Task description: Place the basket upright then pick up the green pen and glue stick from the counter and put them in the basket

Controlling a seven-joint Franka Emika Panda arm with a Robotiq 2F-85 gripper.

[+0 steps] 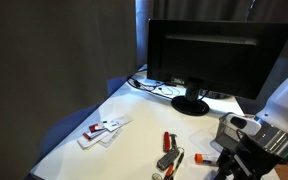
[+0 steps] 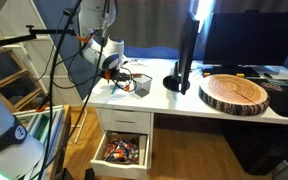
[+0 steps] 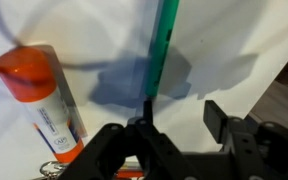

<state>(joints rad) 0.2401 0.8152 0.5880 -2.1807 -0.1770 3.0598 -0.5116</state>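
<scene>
I should open my gripper and put its fingers on both sides of the pen (image 3: pixel 158 66) before lifting it, because the green pen's near end (image 3: pixel 153 89) lies at the end of one finger, away from the middle of my gripper.
In the wrist view the green pen (image 3: pixel 162 55) lies on the white counter (image 3: pixel 244 50), running away from me. Its near end is right at my left fingertip. The glue stick (image 3: pixel 46 100), white with an orange-red cap, lies to the left of the pen, apart from it. My gripper (image 3: pixel 182 118) is open just above the counter, with nothing between the fingers. In an exterior view the grey mesh basket (image 2: pixel 139 87) stands on the counter beside my gripper (image 2: pixel 112 68). The glue stick shows beside my gripper in one exterior view, and the pen shows below it in the other.
A black monitor (image 1: pixel 209 55) stands at the back of the counter. A slim red pocket knife, a red-and-black clump (image 1: pixel 170 160) and white items (image 1: pixel 102 129) lie on the counter. A round wood slab (image 2: pixel 234 93) lies further along, and a drawer (image 2: pixel 122 150) hangs open below.
</scene>
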